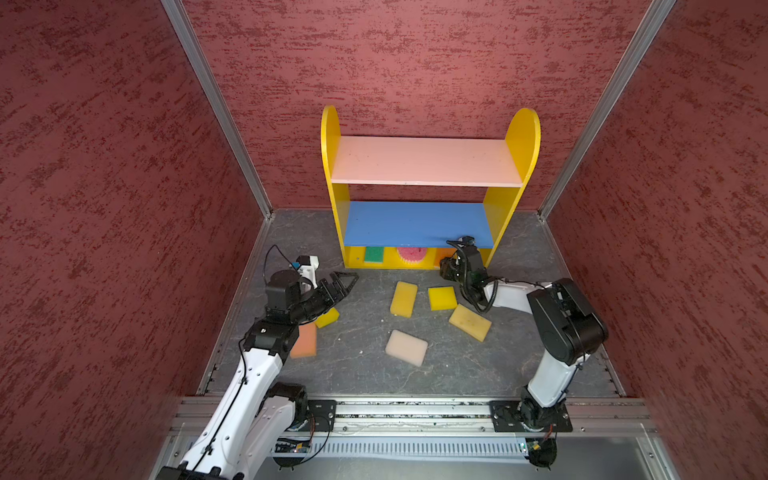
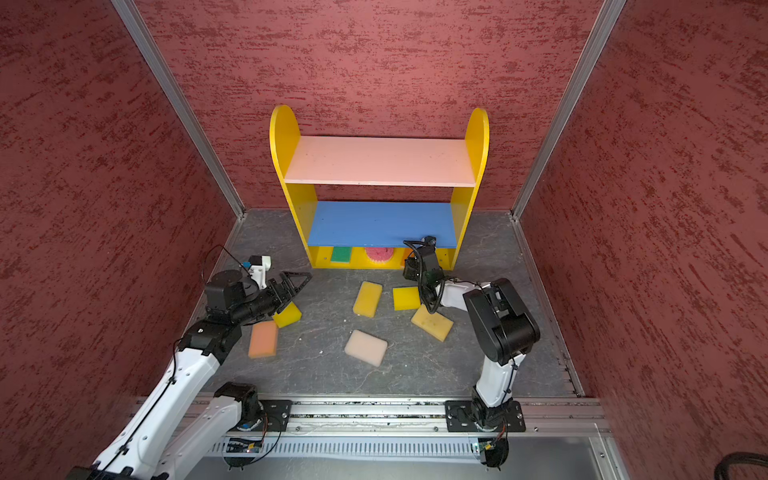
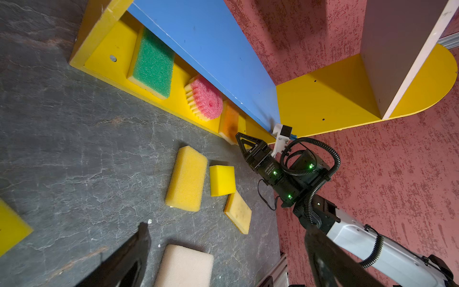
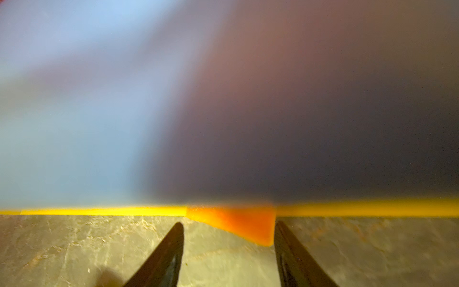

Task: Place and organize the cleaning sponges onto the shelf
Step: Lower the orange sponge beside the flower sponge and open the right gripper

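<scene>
The orange sponge sits askew with a corner (image 4: pixel 262 237) beyond the bottom board's front edge, so next my right gripper moves back, closes and pushes the sponge's end (image 4: pixel 235 225) in.
The shelf (image 1: pixel 415 224) stands against the back wall. On its yellow bottom board lie a green sponge (image 1: pixel 374 254), a round pink sponge (image 1: pixel 412 255) and an orange sponge (image 3: pixel 229 121), whose corner sticks out over the front edge. My right gripper (image 4: pixel 229 225) is open just in front of that orange sponge (image 4: pixel 238 223), which lies beyond its tips, not between them. My left gripper (image 1: pixel 345 280) hovers open over the floor at the left. Loose on the floor are several sponges: golden (image 1: pixel 404 298), yellow (image 1: pixel 442 298), tan (image 1: pixel 469 322), cream (image 1: pixel 406 347), peach-orange (image 1: pixel 304 340), and a yellow one (image 1: pixel 328 318) partly under the left arm.
Red textured walls (image 1: pixel 104 208) close in the grey slate floor (image 1: pixel 357 332) on three sides. An aluminium rail (image 1: pixel 415 409) carrying both arm bases runs along the front. The shelf's pink top board (image 1: pixel 424 160) and blue middle board carry nothing.
</scene>
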Tool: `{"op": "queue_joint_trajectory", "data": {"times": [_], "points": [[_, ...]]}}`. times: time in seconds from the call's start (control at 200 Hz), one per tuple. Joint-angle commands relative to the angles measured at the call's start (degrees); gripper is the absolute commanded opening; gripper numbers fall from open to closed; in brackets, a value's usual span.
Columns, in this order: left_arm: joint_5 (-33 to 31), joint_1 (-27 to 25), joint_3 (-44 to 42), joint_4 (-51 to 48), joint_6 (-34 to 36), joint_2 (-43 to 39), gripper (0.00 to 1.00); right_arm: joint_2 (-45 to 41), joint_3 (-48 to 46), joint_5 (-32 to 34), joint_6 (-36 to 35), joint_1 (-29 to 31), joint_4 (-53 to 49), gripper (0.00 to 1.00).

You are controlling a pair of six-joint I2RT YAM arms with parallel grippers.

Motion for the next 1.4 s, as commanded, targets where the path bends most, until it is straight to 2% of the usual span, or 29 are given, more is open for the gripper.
{"op": "queue_joint_trajectory", "data": {"times": [0.0, 0.195, 0.235, 0.296, 0.381, 0.406, 0.731, 1.393], "points": [[1.0, 0.4, 0.8, 1.0, 0.1, -0.7, 0.96, -3.5, -2.2, 1.4, 0.8, -0.5, -3.0, 0.65], [0.5, 0.4, 0.9, -0.7, 0.7, -2.3, 0.96, -10.4, -7.9, -2.0, 4.7, -0.6, 0.2, 0.66], [0.3, 0.5, 0.8, -0.7, 0.6, -2.6, 0.97, -11.2, -9.4, -3.4, 6.0, -0.5, 2.1, 0.6], [0.2, 0.5, 0.5, -0.6, 0.6, -2.8, 0.97, -11.1, -10.1, -5.1, 6.9, -0.5, 2.8, 0.47], [0.6, 0.5, 0.3, 0.1, 0.0, -2.6, 0.97, -9.3, -9.0, -7.1, 7.1, -0.5, 1.9, 0.08], [0.8, 0.5, 0.2, 0.2, 0.0, -2.5, 0.97, -8.8, -8.9, -7.7, 7.4, -0.5, 2.2, 0.0], [0.4, 0.6, -0.2, -0.8, 0.6, -3.1, 0.97, -2.2, -7.5, -11.9, 11.6, -0.5, 8.7, 0.0], [0.9, 1.3, -0.3, 0.3, 1.4, -0.8, 0.97, 7.7, -6.1, -10.7, 13.5, -1.6, 19.1, 0.0]]}}
